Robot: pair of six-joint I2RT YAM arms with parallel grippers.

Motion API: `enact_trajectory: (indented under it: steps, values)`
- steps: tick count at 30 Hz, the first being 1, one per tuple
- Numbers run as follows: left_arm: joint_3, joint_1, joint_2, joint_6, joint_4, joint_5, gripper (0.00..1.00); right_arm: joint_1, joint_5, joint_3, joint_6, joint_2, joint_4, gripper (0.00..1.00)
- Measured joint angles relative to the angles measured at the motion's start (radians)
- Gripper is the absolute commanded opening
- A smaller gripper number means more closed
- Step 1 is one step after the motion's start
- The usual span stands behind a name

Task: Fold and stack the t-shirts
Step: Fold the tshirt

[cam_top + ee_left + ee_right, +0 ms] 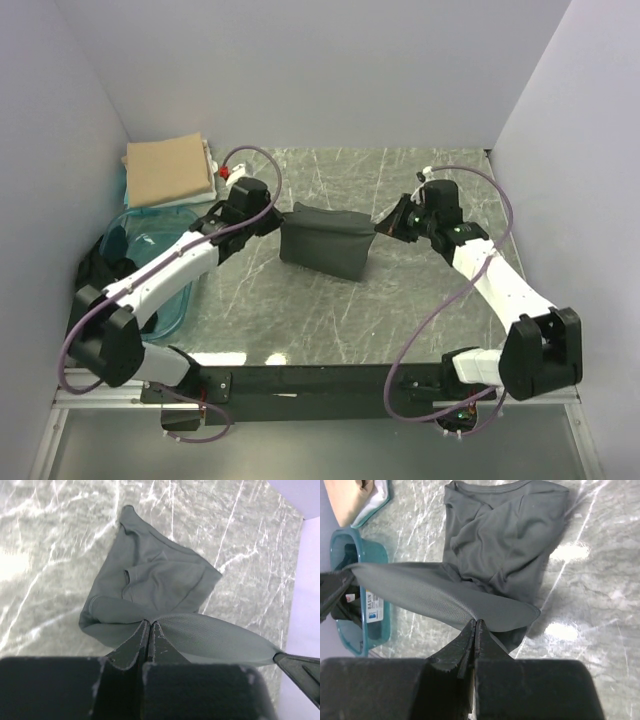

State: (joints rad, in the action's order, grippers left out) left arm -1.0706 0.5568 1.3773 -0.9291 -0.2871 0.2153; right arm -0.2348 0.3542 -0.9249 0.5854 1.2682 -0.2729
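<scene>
My left gripper is holding the charcoal-grey t-shirt's raised edge [328, 226] straight along its far edge [332, 209], so I should keep carrying it there until both edges touch, then release.
A dark charcoal-grey t-shirt [325, 243] hangs stretched between my two grippers above the middle of the table, its lower part draped on the surface. My left gripper [280, 215] is shut on its left top edge [148, 621]; the cloth [155, 580] spreads beyond it. My right gripper [383, 226] is shut on the right top edge [476, 620], with the shirt [505, 535] hanging below. A folded tan t-shirt [168, 169] lies at the back left, also in the right wrist view [350, 497]. A black garment shows in the teal tub.
A translucent teal tub [150, 250] stands at the left under my left arm, also in the right wrist view [357, 595]. White walls enclose the grey marbled table [420, 300] on three sides. A small red-and-white cable fitting on my left arm shows beside the tan shirt.
</scene>
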Motion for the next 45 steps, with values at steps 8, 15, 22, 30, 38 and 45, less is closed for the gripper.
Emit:
enact_trajectory:
  steps: [8,15,22,30,38,45]
  values:
    - [-0.135,-0.071,0.181,0.052,0.009,-0.058,0.01,0.039,0.064,-0.087,-0.003,0.186,0.027,0.00]
    - [-0.288,-0.128,0.369,0.088,0.010,-0.137,0.01,0.070,0.086,-0.178,0.000,0.328,0.049,0.00]
    - [-0.407,-0.167,0.542,0.124,0.013,-0.233,0.01,0.097,0.082,-0.270,0.002,0.473,0.061,0.00]
    - [-0.568,-0.183,0.703,0.165,-0.023,-0.252,0.55,0.114,0.085,-0.425,-0.006,0.668,0.059,0.50]
    - [-0.641,-0.193,0.732,0.207,-0.032,-0.284,0.99,0.121,0.081,-0.500,-0.034,0.708,0.047,0.85]
    - [-0.440,-0.167,0.583,0.203,0.034,-0.359,0.99,0.082,0.088,-0.291,-0.017,0.454,0.109,0.86]
